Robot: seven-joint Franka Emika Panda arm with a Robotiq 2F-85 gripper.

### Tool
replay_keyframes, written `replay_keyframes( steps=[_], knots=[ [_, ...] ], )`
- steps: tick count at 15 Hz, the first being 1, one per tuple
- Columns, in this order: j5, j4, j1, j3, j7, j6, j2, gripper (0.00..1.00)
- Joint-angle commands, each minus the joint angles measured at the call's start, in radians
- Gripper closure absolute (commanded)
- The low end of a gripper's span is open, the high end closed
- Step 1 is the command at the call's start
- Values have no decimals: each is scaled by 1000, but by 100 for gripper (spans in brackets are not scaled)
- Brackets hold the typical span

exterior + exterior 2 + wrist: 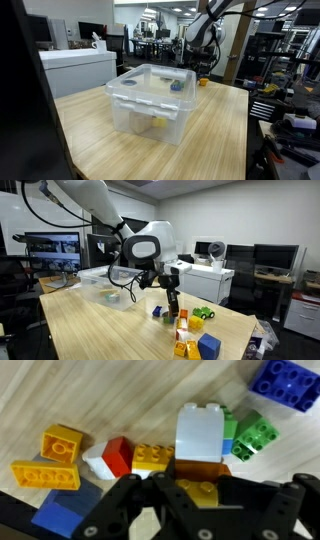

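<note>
The orange-yellow brick (200, 491) is held from both sides by my fingers and the clear plastic bin (153, 86) stands open, so my gripper goes on carrying the brick until it is over the bin.
In the wrist view my gripper (192, 488) reaches down into a cluster of toy bricks, its black fingers (140, 495) pressed on either side of an orange-yellow brick (200, 487), so it is shut on that brick. A white brick (203, 430) is joined to it, and just beside it stand a yellow brick (152, 457) and a red brick (118, 455). In an exterior view the gripper (172, 304) sits low over the brick pile (190, 332) on the wooden table (100, 325).
A green brick (255, 435), a blue brick (290, 378) and two orange bricks (55, 455) lie around the cluster. A clear plastic bin (150, 100) stands mid-table, also the bin (105, 288) behind the arm. Desks and monitors surround the table.
</note>
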Motion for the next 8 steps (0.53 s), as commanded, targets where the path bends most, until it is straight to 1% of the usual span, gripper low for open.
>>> replay_keyframes(
  steps=[1,2,3,4,6,8],
  knots=[
    [-33,-46,34,19,-2,-25,-160,90],
    [-39,-52,52,34,-9,-19,-213,90],
    [-26,-80,68,73,-48,4,-275,90],
    [-27,-88,81,87,-49,-4,-311,90],
    [18,-133,110,160,-104,-24,-390,90],
    [56,-193,144,212,-138,-53,-443,90]
  ],
)
